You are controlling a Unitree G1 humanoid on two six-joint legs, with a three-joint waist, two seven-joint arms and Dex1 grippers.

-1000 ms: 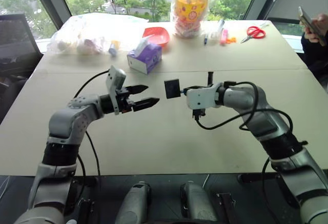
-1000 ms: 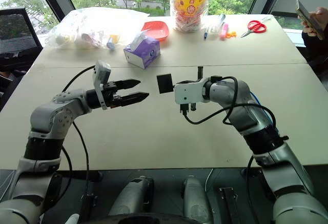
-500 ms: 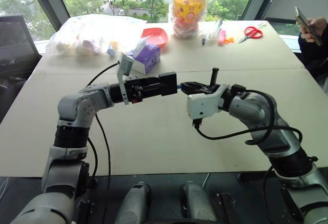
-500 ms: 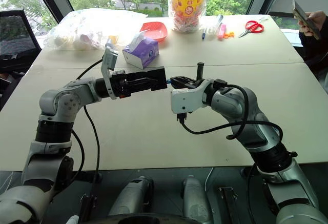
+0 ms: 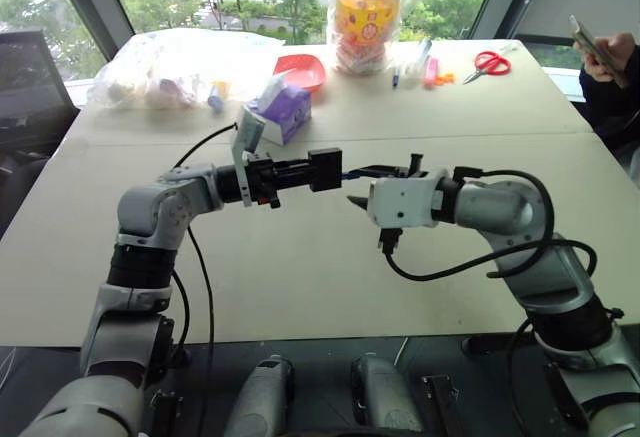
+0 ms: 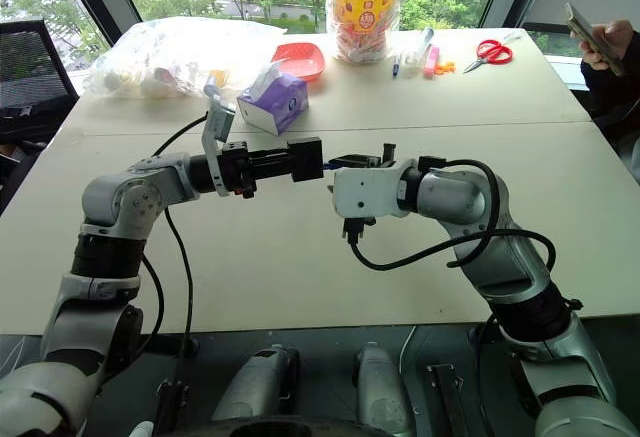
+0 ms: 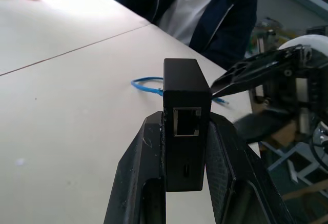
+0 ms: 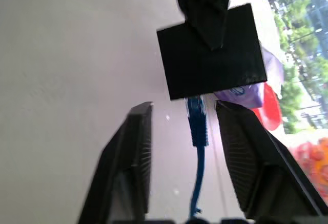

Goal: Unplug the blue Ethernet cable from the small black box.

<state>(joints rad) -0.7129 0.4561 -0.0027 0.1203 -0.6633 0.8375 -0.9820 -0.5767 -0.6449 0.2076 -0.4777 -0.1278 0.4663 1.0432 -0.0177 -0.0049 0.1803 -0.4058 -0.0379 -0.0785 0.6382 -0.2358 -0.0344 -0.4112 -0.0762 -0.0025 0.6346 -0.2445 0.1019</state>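
The blue plug is between my right gripper's fingers along the box's broad side (image 8: pixel 238 49), so I should roll my right gripper and pinch the plug across its clip (image 8: pixel 198 124).
The small black box (image 5: pixel 324 169) hangs above the table's middle, and my left gripper (image 5: pixel 310 171) is shut on it, one finger on each flat side (image 7: pixel 134 162). The port that faces the left wrist view is empty. The blue Ethernet cable (image 8: pixel 197 124) enters the box's opposite edge with its plug, and a loop of it (image 7: pixel 145 84) shows behind the box. My right gripper (image 8: pixel 184 112) stands open around that plug, with a gap on each side. From the head it sits just right of the box (image 5: pixel 353 186).
At the table's far side stand a purple tissue box (image 5: pixel 283 110), a red bowl (image 5: pixel 305 69), a clear bag (image 5: pixel 170 62), a bagged yellow jar (image 5: pixel 367 12), pens (image 5: pixel 428 59) and red scissors (image 5: pixel 490 62). A person (image 5: pixel 610 67) holding a phone sits at the right.
My right gripper held the blue cable's plug a second ago, with the box on its end and the left gripper open and apart. The left gripper came over and shut on the box; the right gripper has opened and drawn back a little.
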